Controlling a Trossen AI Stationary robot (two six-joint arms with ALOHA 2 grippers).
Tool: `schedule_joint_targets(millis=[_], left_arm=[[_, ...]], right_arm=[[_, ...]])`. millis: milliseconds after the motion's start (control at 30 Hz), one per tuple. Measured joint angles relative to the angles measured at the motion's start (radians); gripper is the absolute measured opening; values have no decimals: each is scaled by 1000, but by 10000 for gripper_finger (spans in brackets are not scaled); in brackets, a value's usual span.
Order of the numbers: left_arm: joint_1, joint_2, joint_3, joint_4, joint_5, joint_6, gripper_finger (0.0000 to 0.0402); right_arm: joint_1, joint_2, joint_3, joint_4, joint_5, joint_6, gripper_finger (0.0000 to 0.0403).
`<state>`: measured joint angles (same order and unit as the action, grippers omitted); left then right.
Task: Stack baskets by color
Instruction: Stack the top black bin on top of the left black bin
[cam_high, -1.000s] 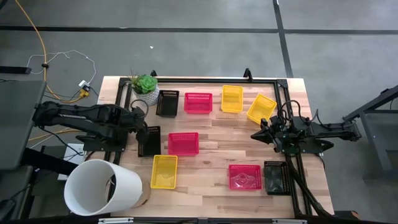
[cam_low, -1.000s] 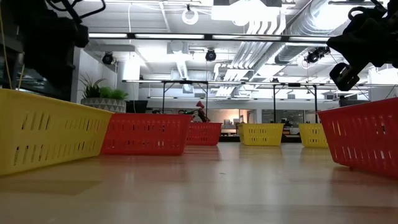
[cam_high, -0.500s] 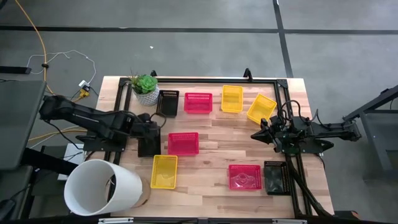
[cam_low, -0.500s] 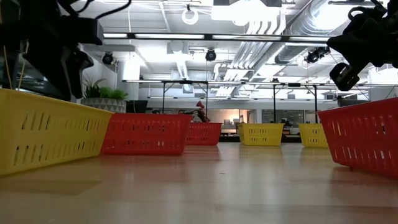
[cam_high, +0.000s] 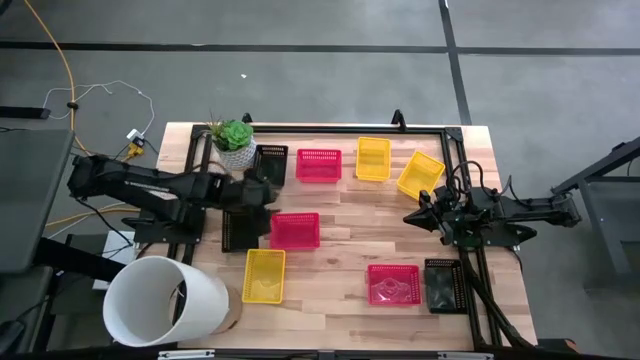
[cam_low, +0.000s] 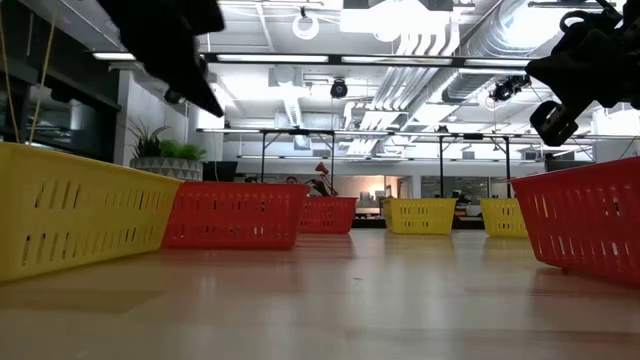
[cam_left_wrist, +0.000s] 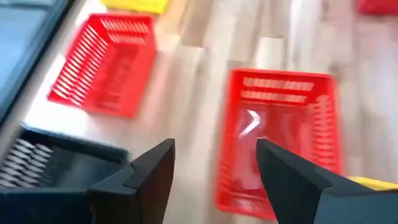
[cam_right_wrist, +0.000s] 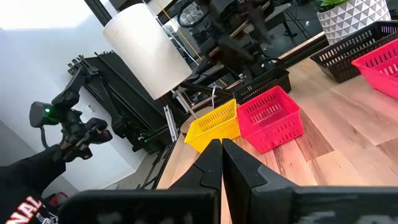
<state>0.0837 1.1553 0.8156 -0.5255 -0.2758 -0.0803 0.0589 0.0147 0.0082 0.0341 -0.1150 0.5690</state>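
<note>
The far black basket's sides slope inward (cam_left_wrist: 30, 163) under its wide rim, so I expect it to nest inside the black basket in front when I lower it.
Baskets rest bottom-down on the wooden table (cam_high: 340, 250): black (cam_high: 240, 228), red (cam_high: 295, 230) and yellow (cam_high: 264, 275) at the left, black (cam_high: 270, 165), red (cam_high: 319, 165) and two yellow (cam_high: 373, 158) (cam_high: 420, 173) at the far side, and red (cam_high: 392, 284) and black (cam_high: 443, 285) at the near right. My left gripper (cam_high: 270, 193) (cam_left_wrist: 216, 149) hangs open above the table between the far black basket and the middle red basket (cam_left_wrist: 280, 143), touching nothing. My right gripper (cam_high: 412, 216) (cam_right_wrist: 221, 146) waits shut and level at the right.
A large white bucket (cam_high: 165, 300) lies at the near left corner. A potted plant (cam_high: 235, 142) stands at the far left beside the far black basket. A black frame (cam_high: 330, 128) runs along the table's far, left and right sides. Bare wood lies in the middle.
My left gripper has gone from over the left black basket toward the table's right, coming above the gap beside the middle red basket. Its wrist has rolled on the way, and its fingers have stayed open. No basket has moved.
</note>
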Motion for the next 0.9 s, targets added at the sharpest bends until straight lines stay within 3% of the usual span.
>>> schedule_joint_targets(millis=[333,633,733,900], left_arm=[[266,253,102,-119,86,219,211],[372,272,102,-170,132,404,211],[396,272,99,-173,181,424,211],[428,298,83,-170,172,432,211]], right_arm=[[0,0,0,0,0,0,0],[0,0,0,0,0,0,0],[0,0,0,0,0,0,0],[0,0,0,0,0,0,0]])
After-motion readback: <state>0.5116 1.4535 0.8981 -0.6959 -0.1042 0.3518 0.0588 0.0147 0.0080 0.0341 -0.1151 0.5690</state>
